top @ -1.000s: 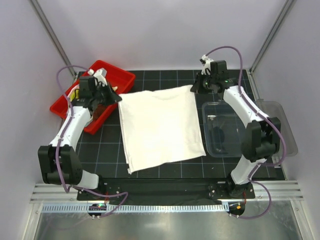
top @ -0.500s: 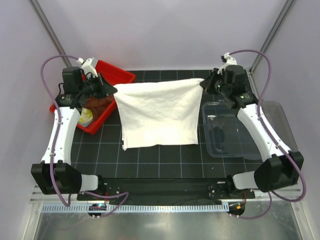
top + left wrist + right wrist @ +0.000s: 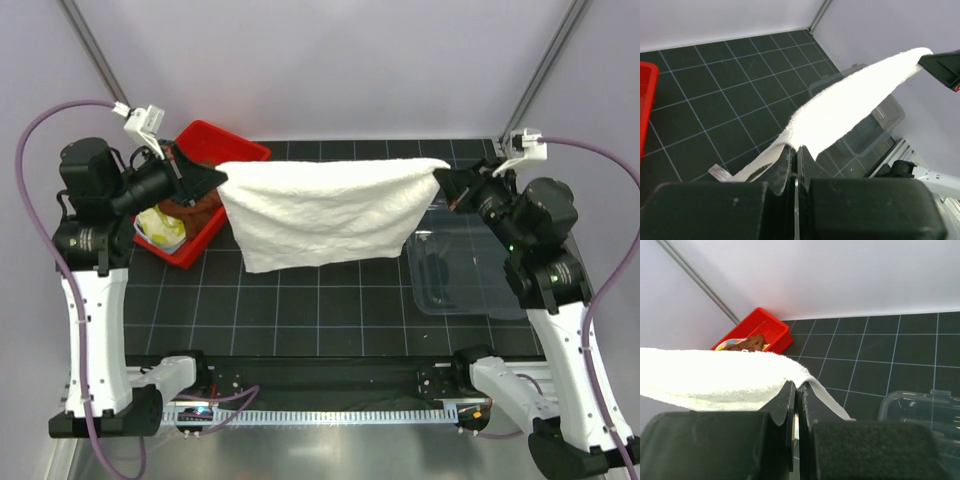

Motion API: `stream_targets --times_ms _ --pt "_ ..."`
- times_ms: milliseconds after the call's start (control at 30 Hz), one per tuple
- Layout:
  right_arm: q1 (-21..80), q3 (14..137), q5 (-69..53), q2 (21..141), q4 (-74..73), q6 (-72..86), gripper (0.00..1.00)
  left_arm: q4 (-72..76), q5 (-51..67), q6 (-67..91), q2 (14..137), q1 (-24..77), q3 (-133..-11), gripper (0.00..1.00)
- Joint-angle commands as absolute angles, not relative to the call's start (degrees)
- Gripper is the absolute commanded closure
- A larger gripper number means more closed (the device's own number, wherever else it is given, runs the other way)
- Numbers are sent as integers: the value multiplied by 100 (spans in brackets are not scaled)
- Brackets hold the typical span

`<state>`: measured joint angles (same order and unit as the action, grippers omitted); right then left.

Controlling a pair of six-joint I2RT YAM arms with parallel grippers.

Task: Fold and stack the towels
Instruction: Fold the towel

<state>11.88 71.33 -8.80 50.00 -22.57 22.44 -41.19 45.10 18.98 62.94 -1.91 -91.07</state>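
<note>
My two grippers should pull the white towel's lower edge (image 3: pixel 322 265) toward the mat's front edge (image 3: pixel 320 348) before laying it flat, because it is hanging over the middle of the mat.
The large white towel (image 3: pixel 325 215) hangs in the air, stretched between both grippers above the black gridded mat. My left gripper (image 3: pixel 215 180) is shut on its left top corner; the left wrist view shows the towel (image 3: pixel 850 107) running from my jaws to the other gripper. My right gripper (image 3: pixel 445 185) is shut on its right top corner, and the towel (image 3: pixel 710 375) drapes away from my jaws in the right wrist view. A brown towel (image 3: pixel 192 208) and a yellow-green towel (image 3: pixel 160 228) lie in the red tray (image 3: pixel 215 140). The light-blue towel is not visible.
The red tray stands at the back left, also seen in the right wrist view (image 3: pixel 771 325). A clear plastic bin (image 3: pixel 465 270) sits at the right of the mat (image 3: pixel 330 300), below the towel's right end. The cage posts rise at both back corners.
Both arms have risen and spread apart, lifting the white towel off the mat. It was lying flat a second ago; now it hangs stretched and fully airborne.
</note>
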Motion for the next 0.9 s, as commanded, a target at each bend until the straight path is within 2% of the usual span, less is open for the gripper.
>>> stream_targets --times_ms 0,267,500,567,667,867 --pt "1160 7101 -1037 4598 -2372 2320 99 -5148 4545 1758 6135 -237 -9536 100" --pt "1160 6865 -2064 4043 -2400 2610 99 -5045 3753 1705 5037 -237 -8754 100" --pt "1151 6469 -2224 4525 -1908 2698 99 -5352 2533 1635 5378 -237 -8622 100" --pt "1160 6451 -2241 4928 -1670 2593 99 -5126 2513 1670 5528 -237 -8596 100" --pt "1169 6328 -2259 4922 -1056 2575 99 -4300 2654 1767 5380 -237 -8385 100" --pt "1204 6811 -2276 5019 -1590 2600 99 -3824 2812 1801 4835 -246 -8332 100"
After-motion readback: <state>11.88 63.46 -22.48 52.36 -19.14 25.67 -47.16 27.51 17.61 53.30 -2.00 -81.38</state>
